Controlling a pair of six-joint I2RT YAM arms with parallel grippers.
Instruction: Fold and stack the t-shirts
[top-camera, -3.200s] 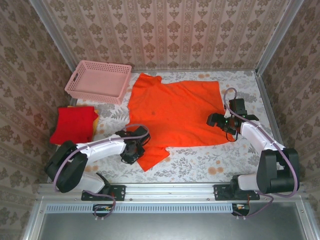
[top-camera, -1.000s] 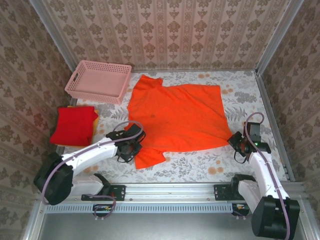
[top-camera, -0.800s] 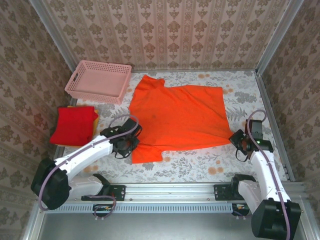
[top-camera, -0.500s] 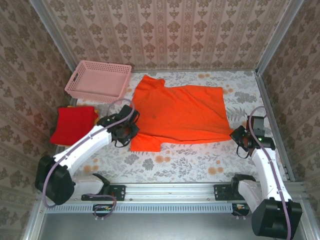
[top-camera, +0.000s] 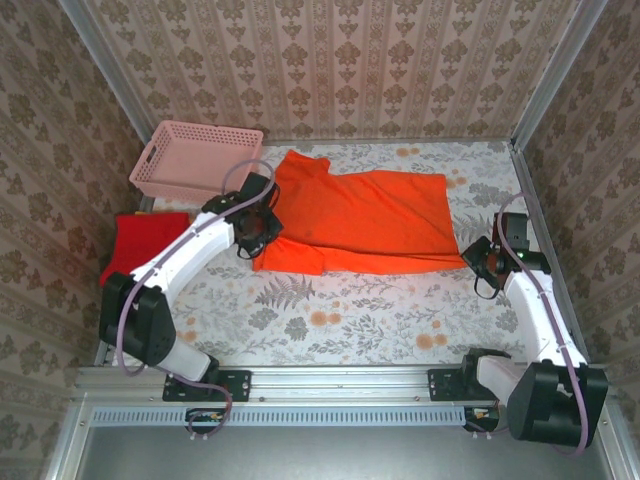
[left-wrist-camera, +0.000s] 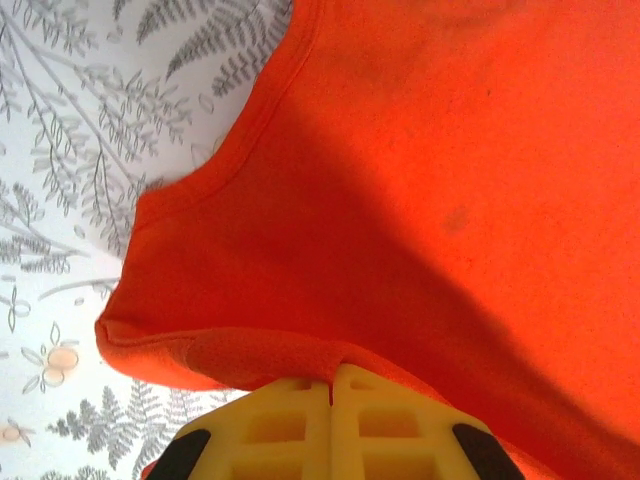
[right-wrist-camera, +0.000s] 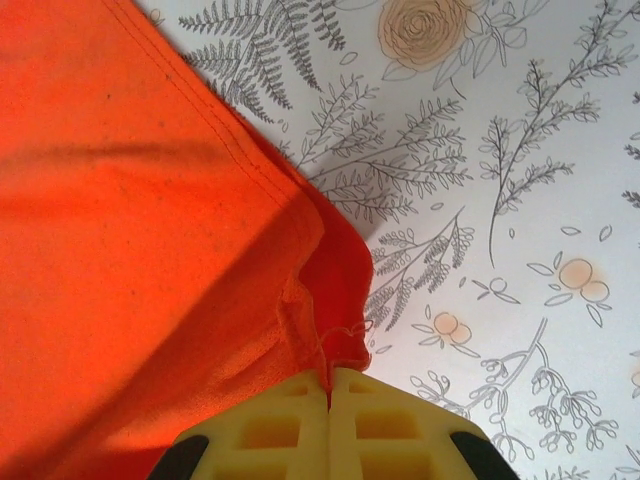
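I should keep moving my right gripper over the shirt's middle (top-camera: 435, 230) and let go of the hem corner there, as the shirt's near edge (top-camera: 385, 253) is pulled straight from sleeve corner to hem corner.
The bright orange t-shirt (top-camera: 360, 220) lies across the back middle of the table, its near half lifted and doubling back over the far half. My left gripper (top-camera: 255, 238) is shut on the shirt's near-left sleeve corner (left-wrist-camera: 250, 355). At the right, my right gripper (top-camera: 482, 268) is shut on the shirt's near-right hem corner (right-wrist-camera: 335, 330). The deeper red t-shirt (top-camera: 135, 245) lies folded at the table's left edge, partly hidden behind the left arm.
A pink lattice basket (top-camera: 196, 160) stands at the back left, just beyond my left gripper. The flowered tablecloth (top-camera: 340, 320) lies bare in front of the shirt. Metal rails and patterned walls close in the sides and back.
Both grippers have carried the orange shirt's near edge away from the front toward the back, so the spread shirt is now a narrower band. The red shirt has not moved.
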